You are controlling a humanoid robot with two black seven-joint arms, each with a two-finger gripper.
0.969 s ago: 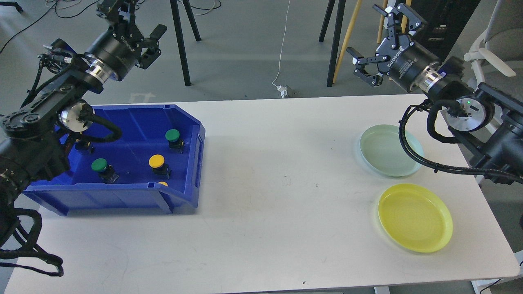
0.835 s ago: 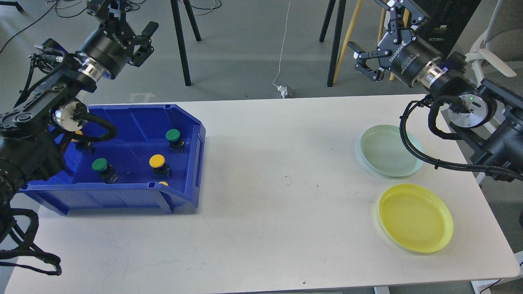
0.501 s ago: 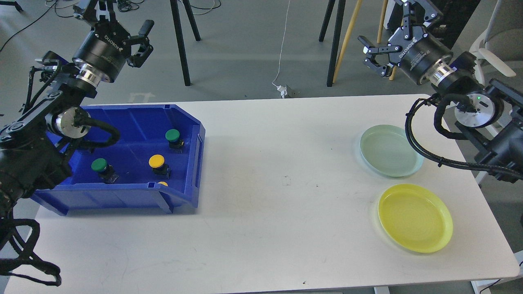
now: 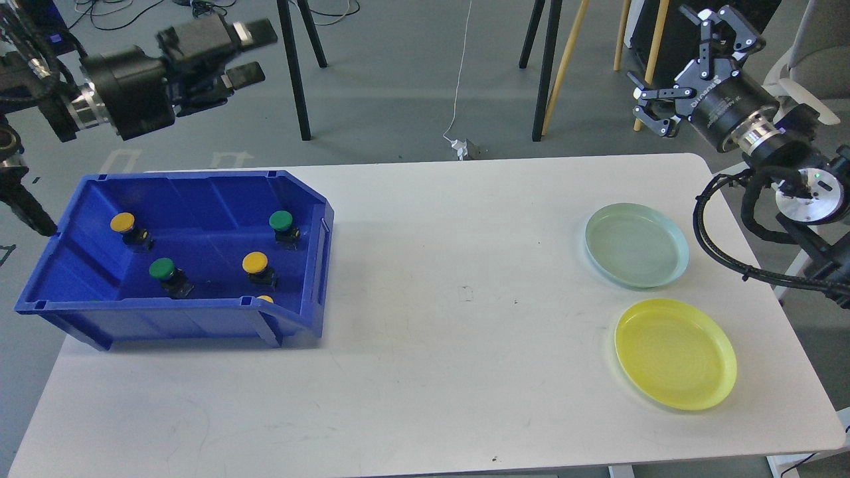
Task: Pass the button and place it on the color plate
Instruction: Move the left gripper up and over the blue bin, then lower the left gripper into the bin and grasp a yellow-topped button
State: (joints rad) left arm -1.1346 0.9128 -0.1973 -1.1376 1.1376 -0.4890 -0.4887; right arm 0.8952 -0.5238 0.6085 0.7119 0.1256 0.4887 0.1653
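A wide cap [image 4: 255, 262] sits on top of a tall black body, so I expect the yellow button [image 4: 259, 269] to lie on its side when the robot sets it down on the yellow plate.
A blue bin [image 4: 317, 219] stands on the table's left side. In it lie several buttons: a yellow button [image 4: 122, 222] at the back left, a green button [image 4: 281, 220] at the back right, a green button [image 4: 161, 269], a yellow button [image 4: 254, 262], and a yellow one [image 4: 265, 299] half hidden by the front wall. A pale green plate [image 4: 635, 245] and a yellow plate [image 4: 675, 354] sit empty at the right. My left gripper [image 4: 247, 52] is open, empty and blurred, high behind the bin. My right gripper [image 4: 684, 63] is open and empty, high behind the green plate.
The white table [image 4: 438, 318] has its right edge just past the plates. Black tripod legs [image 4: 292, 66] and wooden poles [image 4: 564, 60] stand on the floor behind the table. A white chair [image 4: 807, 79] stands at the far right.
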